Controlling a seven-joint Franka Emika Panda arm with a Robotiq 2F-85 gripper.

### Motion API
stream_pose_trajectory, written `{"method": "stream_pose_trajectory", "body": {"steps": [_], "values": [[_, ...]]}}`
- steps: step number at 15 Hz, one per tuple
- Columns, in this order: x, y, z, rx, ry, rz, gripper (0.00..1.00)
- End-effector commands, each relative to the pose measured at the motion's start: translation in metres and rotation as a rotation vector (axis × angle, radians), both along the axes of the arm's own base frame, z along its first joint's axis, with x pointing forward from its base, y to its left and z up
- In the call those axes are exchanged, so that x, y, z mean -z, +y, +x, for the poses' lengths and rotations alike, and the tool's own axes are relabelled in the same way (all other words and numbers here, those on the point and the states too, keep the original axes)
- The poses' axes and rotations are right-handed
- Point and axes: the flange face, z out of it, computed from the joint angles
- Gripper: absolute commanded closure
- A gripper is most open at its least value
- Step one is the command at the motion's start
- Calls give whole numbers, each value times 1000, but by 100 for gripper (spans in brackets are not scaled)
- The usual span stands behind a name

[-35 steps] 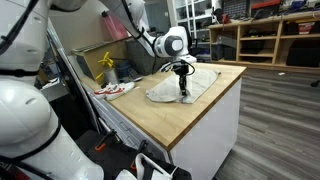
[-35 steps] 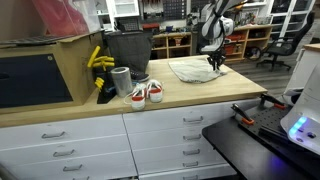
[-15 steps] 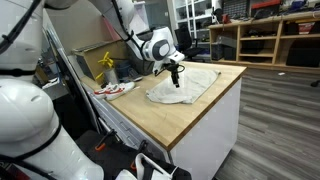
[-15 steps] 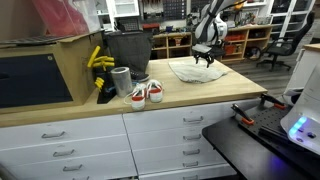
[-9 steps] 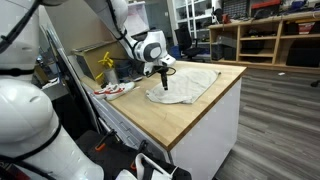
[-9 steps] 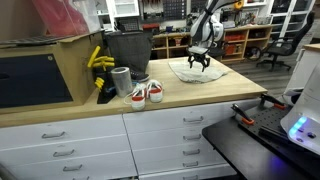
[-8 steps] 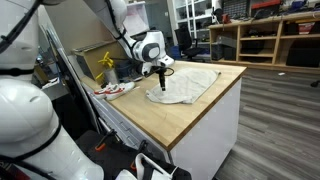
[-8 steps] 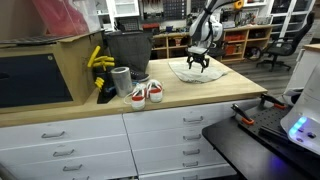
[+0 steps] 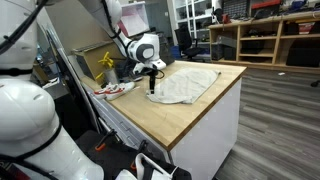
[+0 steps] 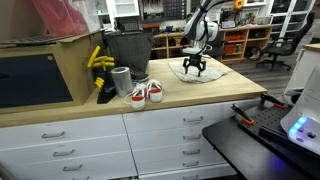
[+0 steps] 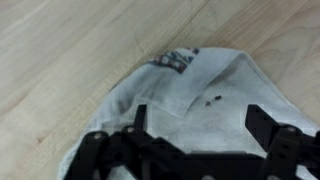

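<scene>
The cloth's folded corner (image 11: pixel 208 62) is in front of the robot's open fingers, so the gripper should rise, move over the fold (image 11: pixel 192 80) next to the dark pattern and pinch there.
A pale grey-white cloth (image 9: pixel 186 84) lies spread on the wooden counter (image 9: pixel 200 115); in an exterior view the cloth (image 10: pixel 200 69) sits toward the far end. My gripper (image 9: pixel 152 88) hangs just above the cloth's near corner, jaws open and empty. From the wrist, the cloth (image 11: pixel 190 100) fills the lower middle, with a folded edge and small dark specks. The gripper (image 11: pixel 198 125) straddles it, its two dark fingers (image 11: pixel 258 122) standing wide apart with only fabric between them.
A pair of red-and-white sneakers (image 10: pixel 146 93) sits on the counter beside a grey cup (image 10: pixel 121 80) and a dark bin (image 10: pixel 127 48). Yellow objects (image 10: pixel 98 60) and a cardboard box (image 10: pixel 45 70) stand alongside. Drawers run below the counter edge.
The gripper has travelled across the cloth from its far side toward the corner nearest the sneakers, opening wide since the earlier pictures. The cloth has not moved.
</scene>
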Motion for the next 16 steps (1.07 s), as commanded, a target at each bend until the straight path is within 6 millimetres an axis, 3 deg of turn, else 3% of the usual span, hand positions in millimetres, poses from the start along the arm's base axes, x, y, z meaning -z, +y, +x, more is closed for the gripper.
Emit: {"method": "stream_pose_trajectory", "body": {"steps": [1, 5, 13, 16], "values": [[-3, 25, 4, 86, 85, 43, 0], [-1, 42, 16, 194, 120, 59, 0], [32, 43, 30, 351, 248, 41, 0], [13, 45, 37, 377, 269, 57, 0]]}}
